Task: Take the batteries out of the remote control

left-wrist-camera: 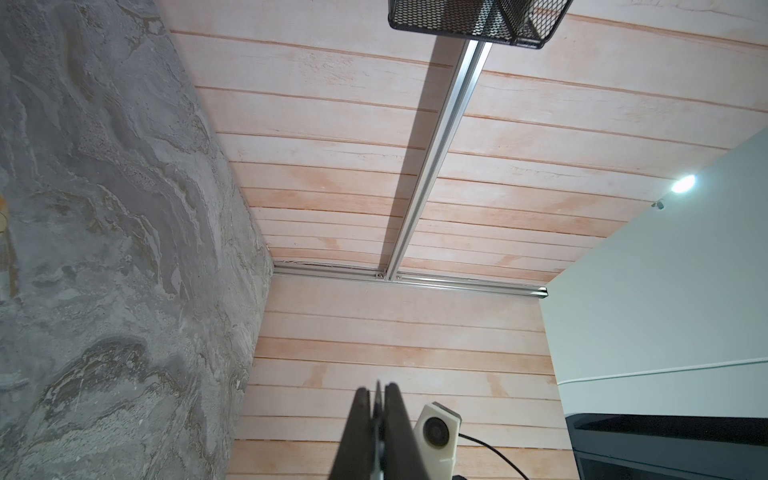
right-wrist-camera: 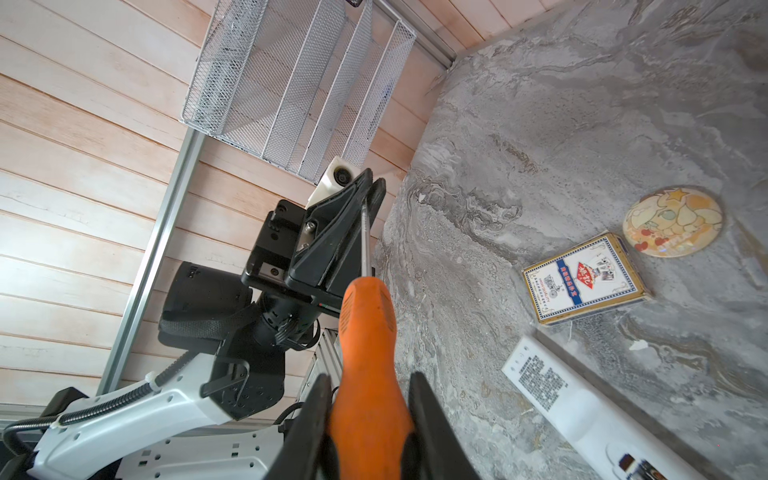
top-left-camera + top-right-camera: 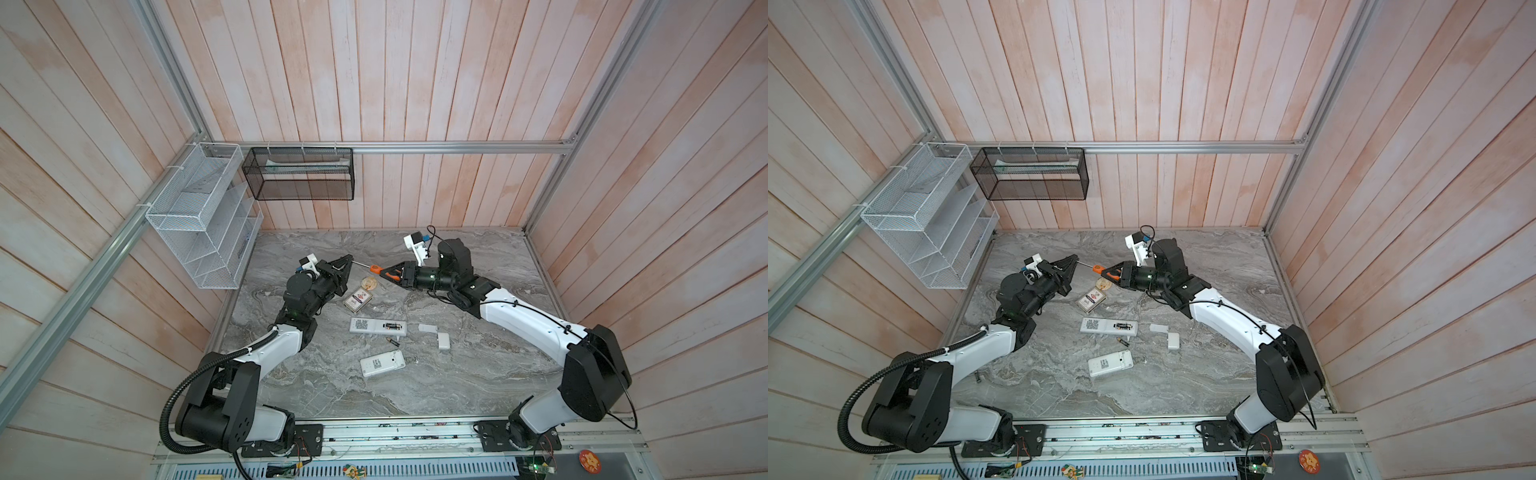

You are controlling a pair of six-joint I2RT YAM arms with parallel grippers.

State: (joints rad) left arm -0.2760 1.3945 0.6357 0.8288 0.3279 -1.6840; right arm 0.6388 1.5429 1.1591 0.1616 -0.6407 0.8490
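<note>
My left gripper is closed on the screwdriver's shaft, and the remote control lies free. My left gripper should open and then clamp the remote control's labelled end.
A white remote control lies back-up in mid-table, its compartment open with batteries inside; it also shows in a top view. One loose battery lies just in front of it. A second white remote lies nearer the front. Above the far part of the table, an orange-handled screwdriver hangs level between both arms. My left gripper is shut on its metal shaft. My right gripper is shut on the orange handle.
A playing-card box and a round badge lie under the screwdriver. Two small white covers sit to the right of the remote. A white wire rack and a black mesh basket hang on the walls.
</note>
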